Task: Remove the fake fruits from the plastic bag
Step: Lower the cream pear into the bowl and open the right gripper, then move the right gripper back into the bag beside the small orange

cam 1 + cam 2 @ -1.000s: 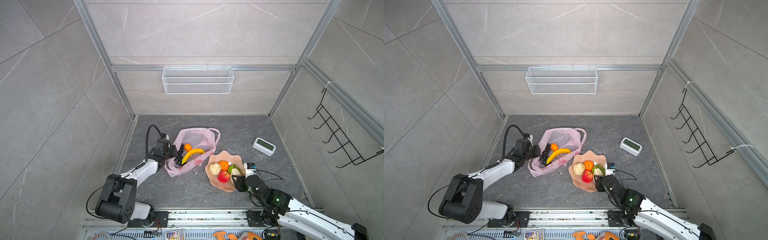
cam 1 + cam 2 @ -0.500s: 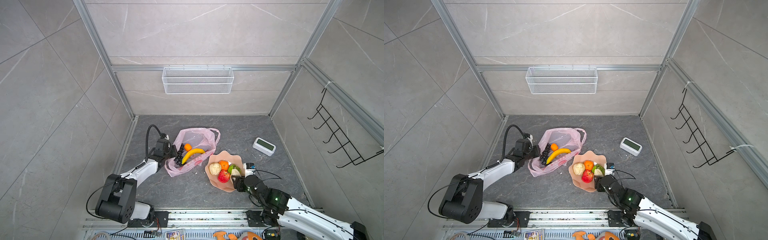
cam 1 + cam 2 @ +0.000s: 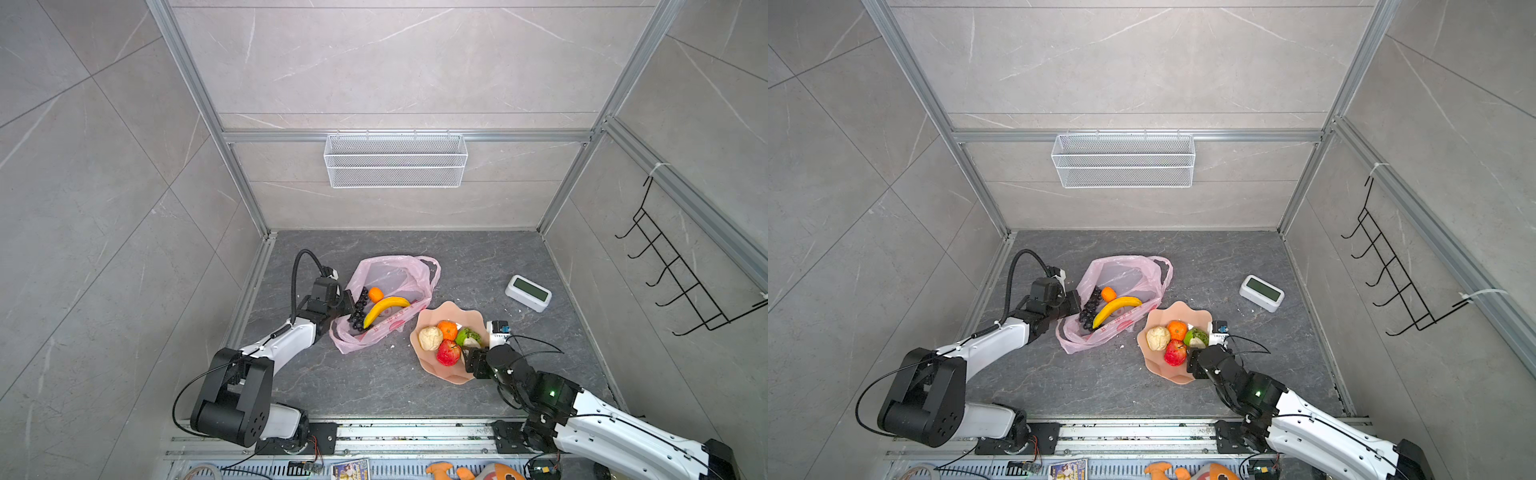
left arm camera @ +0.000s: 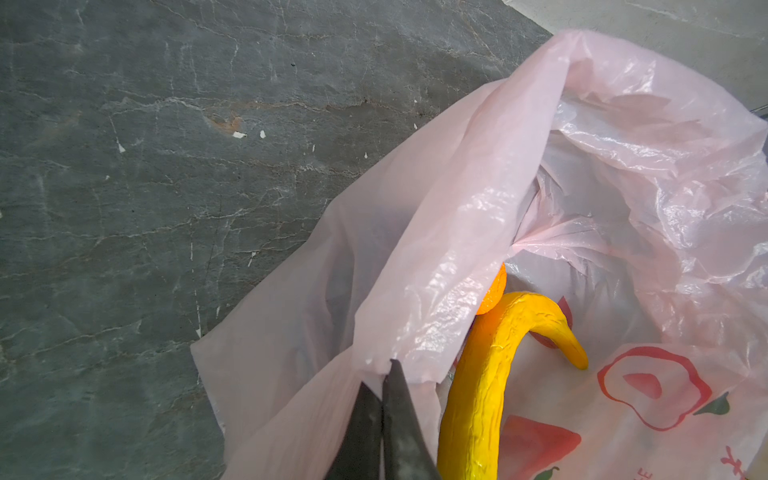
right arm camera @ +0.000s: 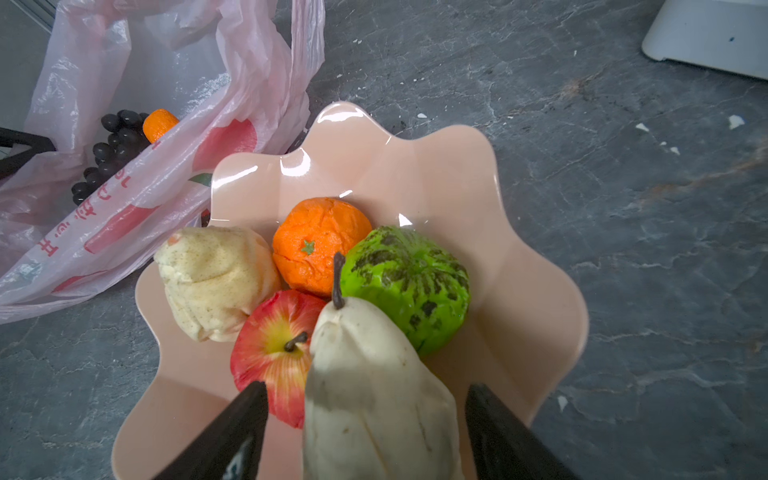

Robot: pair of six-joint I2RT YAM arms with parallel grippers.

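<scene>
I should go on holding the bag's edge [image 4: 404, 340] with my left gripper until my right gripper comes down inside the bag, because the bag's opening is open above the banana, tangerine and grape bunch [image 3: 375, 295].
The pale-pink plastic bag [image 3: 392, 276] [image 4: 602, 199] lies open on the grey floor. Inside it are a yellow banana [image 3: 384, 309] [image 4: 482, 374], an orange tangerine [image 3: 375, 294] and a dark grape bunch [image 3: 359, 311] [image 5: 108, 153]. My left gripper [image 4: 384, 374] [image 3: 350, 305] is shut on the bag's edge. A peach wavy dish [image 3: 455, 311] [image 5: 519, 291] holds a cream lumpy piece [image 5: 212, 282], a tangerine [image 5: 320, 243], a red apple [image 5: 270, 353], a green piece [image 5: 407, 282] and a cream pear [image 5: 374, 374]. My right gripper [image 5: 365, 388] [image 3: 471, 358] stands open around the pear, with a gap on each side.
A white clock [image 3: 528, 293] sits on the floor at the right. A wire basket [image 3: 395, 160] hangs on the back wall and a black hook rack [image 3: 681, 282] on the right wall. An orange plush toy [image 3: 478, 471] lies at the front edge.
The right gripper's jaws still stand open around the cream pear. The left arm and the bag have not moved.
</scene>
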